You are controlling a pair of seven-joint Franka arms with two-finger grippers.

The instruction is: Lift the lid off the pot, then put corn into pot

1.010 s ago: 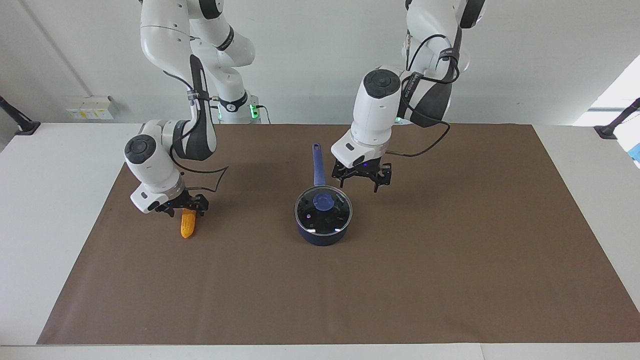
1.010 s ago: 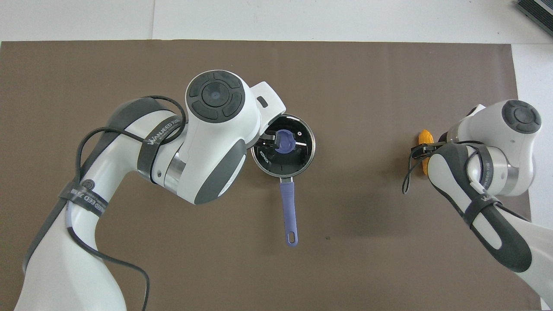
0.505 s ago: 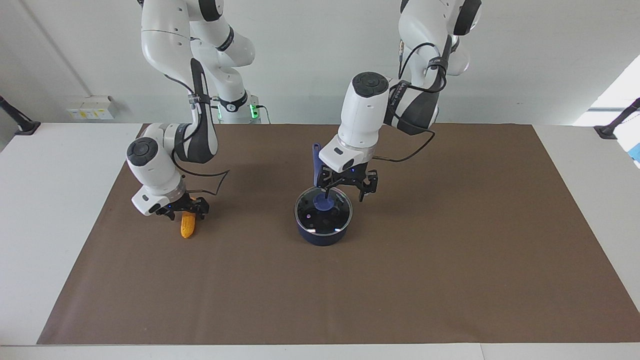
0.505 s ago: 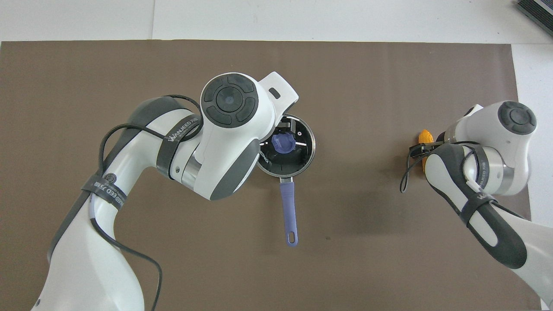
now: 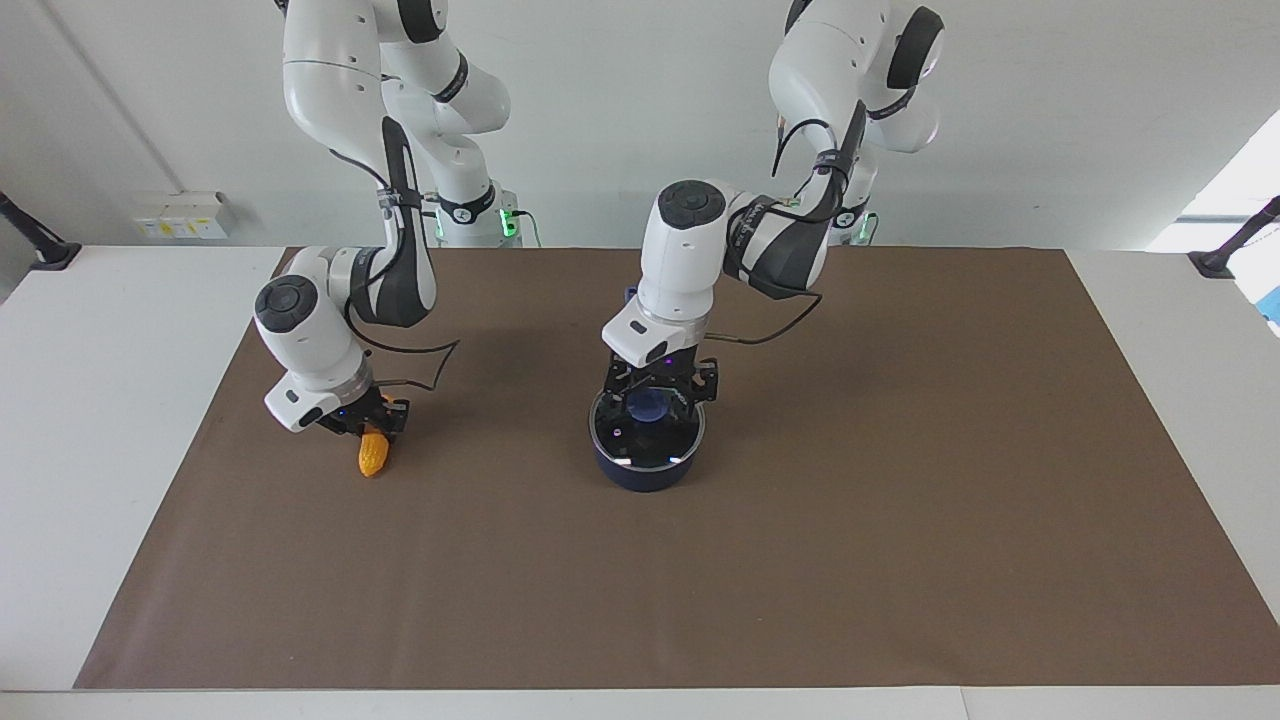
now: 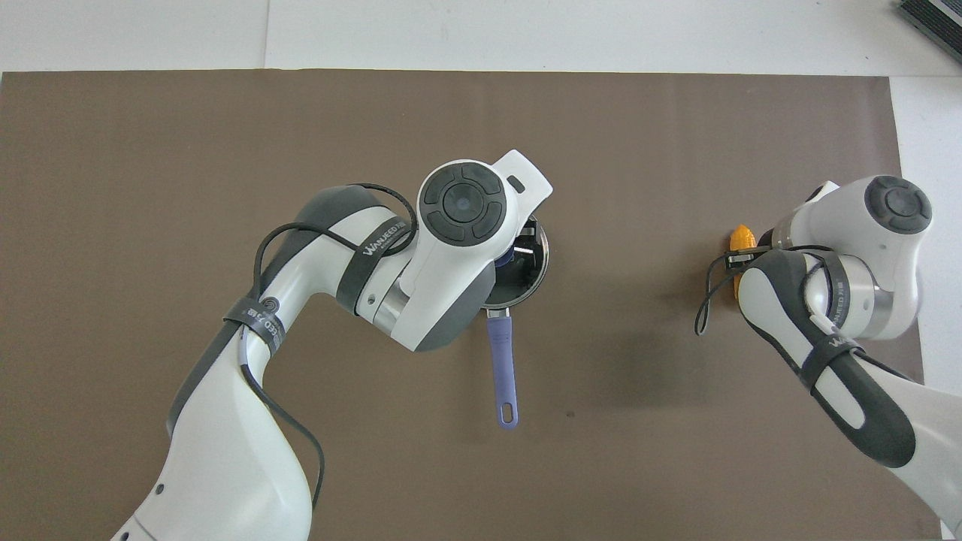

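I should move the glass lid away by its blue knob with my left gripper before my right gripper brings the corn, because the lid is covering the navy pot.
The navy pot stands mid-mat with the glass lid on it; its long blue handle points toward the robots. My left gripper is down on the lid, open, with one finger on each side of the blue knob. In the overhead view the left hand covers most of the lid. The orange-yellow corn lies on the mat toward the right arm's end. My right gripper is low over the corn's middle. One tip of the corn shows in the overhead view.
A brown mat covers the white table. A dark object lies at the table's corner farthest from the robots at the right arm's end.
My left gripper has moved farther over the lid and come down around the knob. My right gripper has sunk a little lower onto the corn.
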